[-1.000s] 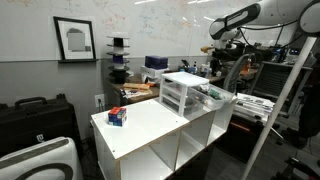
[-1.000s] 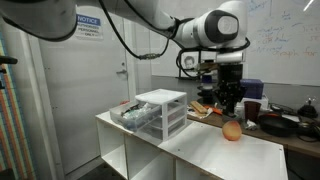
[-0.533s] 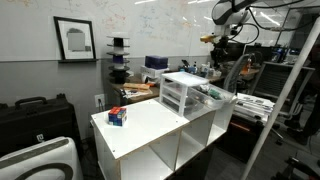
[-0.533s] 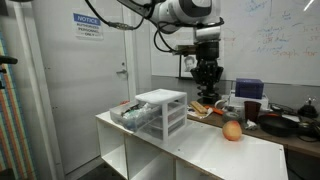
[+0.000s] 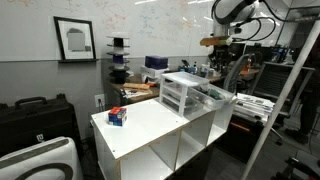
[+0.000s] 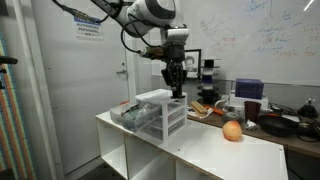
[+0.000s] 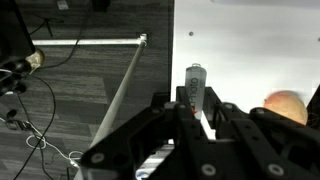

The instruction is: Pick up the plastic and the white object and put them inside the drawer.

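My gripper is holding the white object (image 7: 195, 82) above the unit's top, and the pulled-out drawer (image 6: 130, 115) is open. My gripper should keep going over that drawer and let go low inside.
The small drawer unit (image 6: 163, 112) of three translucent drawers stands on the white cabinet top, and it also shows in an exterior view (image 5: 180, 93). One drawer (image 6: 133, 116) is pulled out, with clear plastic in it. My gripper (image 6: 177, 88) hangs just above the unit's top. In the wrist view my gripper (image 7: 196, 106) is shut on a slim white object (image 7: 195, 82) with a grey end and printed lettering. In an exterior view the gripper (image 5: 223, 47) is just above the unit.
An orange-coloured fruit (image 6: 232, 130) lies on the white cabinet top (image 6: 200, 152), and it shows at the wrist view's right edge (image 7: 286, 104). A Rubik's cube sits near the cabinet's other end. Cluttered benches stand behind.
The arm has swung from above the fruit across the cabinet to above the drawer unit, carrying the white object in the shut gripper.
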Available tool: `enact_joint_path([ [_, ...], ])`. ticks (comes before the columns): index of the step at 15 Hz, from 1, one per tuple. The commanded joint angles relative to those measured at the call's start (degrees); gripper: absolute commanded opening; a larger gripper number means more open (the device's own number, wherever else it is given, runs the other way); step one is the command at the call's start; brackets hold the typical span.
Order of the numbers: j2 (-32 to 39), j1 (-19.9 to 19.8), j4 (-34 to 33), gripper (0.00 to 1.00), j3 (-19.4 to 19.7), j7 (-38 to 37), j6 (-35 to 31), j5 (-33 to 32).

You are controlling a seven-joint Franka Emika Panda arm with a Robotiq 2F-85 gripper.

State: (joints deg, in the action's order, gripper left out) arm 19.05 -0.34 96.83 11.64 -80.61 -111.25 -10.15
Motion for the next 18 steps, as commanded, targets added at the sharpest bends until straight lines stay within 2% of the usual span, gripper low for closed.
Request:
enact_joint_path([
  [1, -9.9, 1.9, 14.2, 0.05, -2.9, 3.8, -5.9, -4.6],
  [4, -15.0, 2.7, 23.6, 0.05, -5.6, 4.8, -13.0, -6.3],
  [9, -17.0, 2.1, 30.9, 0.05, -8.8, 10.6, -22.7, -3.5],
  [12, -16.7, 2.0, 33.2, 0.05, -9.6, 15.4, -29.4, 0.4],
  [17, -15.3, 2.2, 34.1, 0.06, -10.4, 23.2, -35.5, 9.0],
  [18, -15.3, 2.2, 34.2, 0.45, -10.4, 24.3, -35.8, 9.9],
])
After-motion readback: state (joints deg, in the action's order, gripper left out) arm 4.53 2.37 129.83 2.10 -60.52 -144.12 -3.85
